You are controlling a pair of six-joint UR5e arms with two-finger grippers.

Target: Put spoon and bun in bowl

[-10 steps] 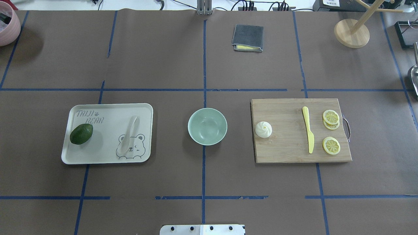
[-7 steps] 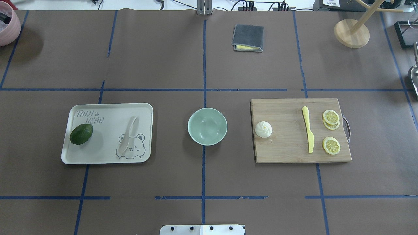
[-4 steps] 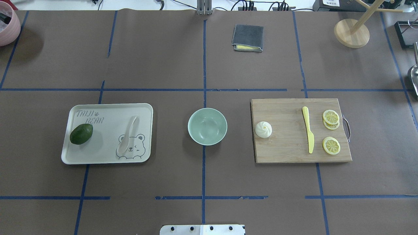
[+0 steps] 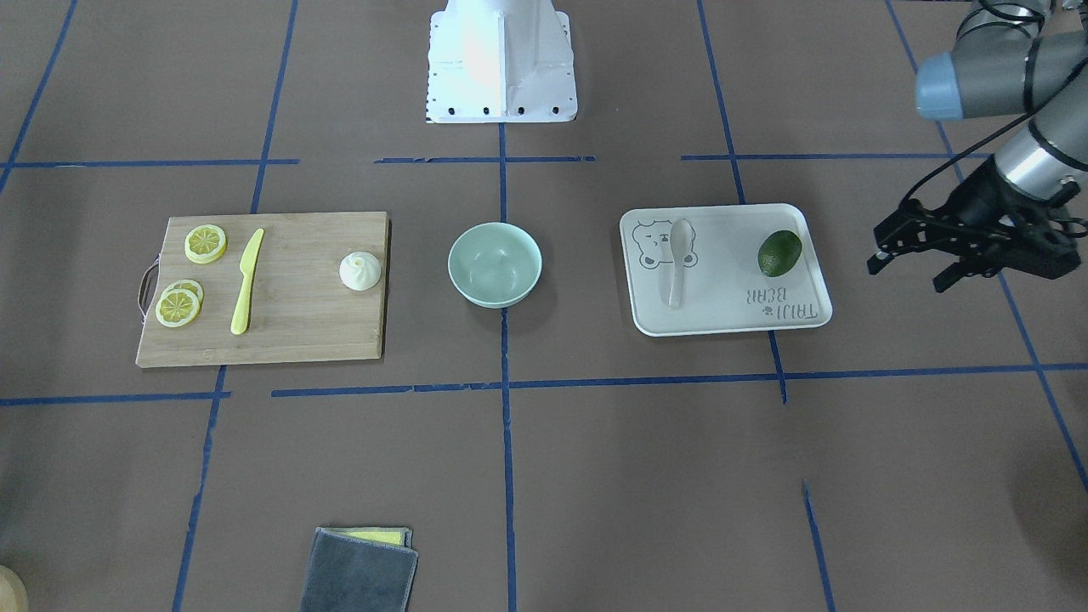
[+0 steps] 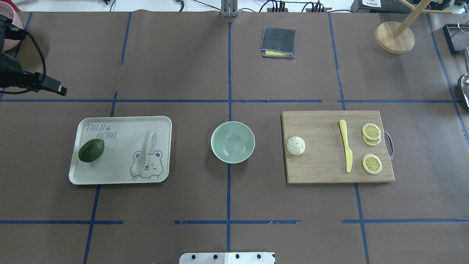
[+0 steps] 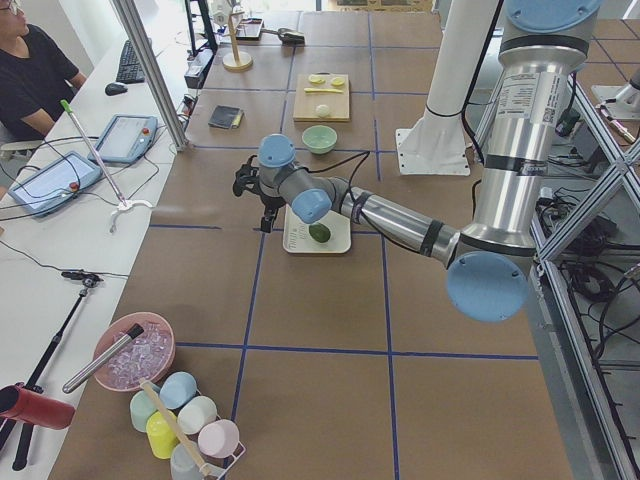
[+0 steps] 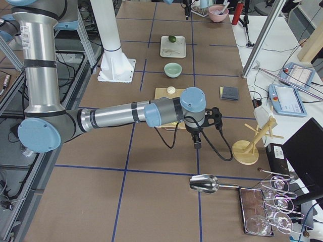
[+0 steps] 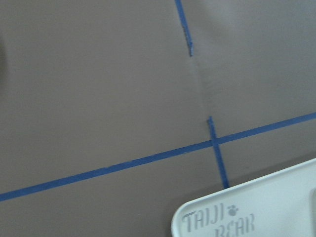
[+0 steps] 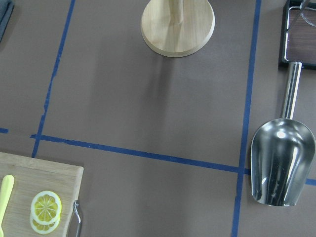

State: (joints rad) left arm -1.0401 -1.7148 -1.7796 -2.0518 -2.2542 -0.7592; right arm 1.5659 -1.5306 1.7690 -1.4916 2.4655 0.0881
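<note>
My gripper will lower the spoon in, and then its handle (image 4: pixel 675 290) will stick out over the bowl's rim, because the spoon is nearly as long as the mint-green bowl (image 4: pixel 495 265) is wide.
The off-white spoon (image 5: pixel 143 152) lies on the cream bear tray (image 5: pixel 121 165), handle pointing away from the robot; it also shows in the front view (image 4: pixel 677 259). The white pleated bun (image 5: pixel 295 145) sits on the left end of the wooden cutting board (image 5: pixel 322 165). The mint-green bowl (image 5: pixel 232 142) stands empty between tray and board. My left gripper (image 4: pixel 909 268) hovers open and empty beyond the tray's outer side, apart from it. My right gripper (image 7: pixel 202 126) shows only in the exterior right view, past the board, and I cannot tell its state.
A dark green avocado (image 5: pixel 91 150) lies on the tray. A yellow knife (image 5: pixel 345 145) and lemon slices (image 5: pixel 371 131) lie on the board. A folded grey cloth (image 5: pixel 278 42), a wooden stand (image 5: pixel 394 36) and a metal scoop (image 9: pixel 282 160) are farther off.
My left gripper has come into the overhead view at the far left edge. The spoon, bun and bowl have not moved.
</note>
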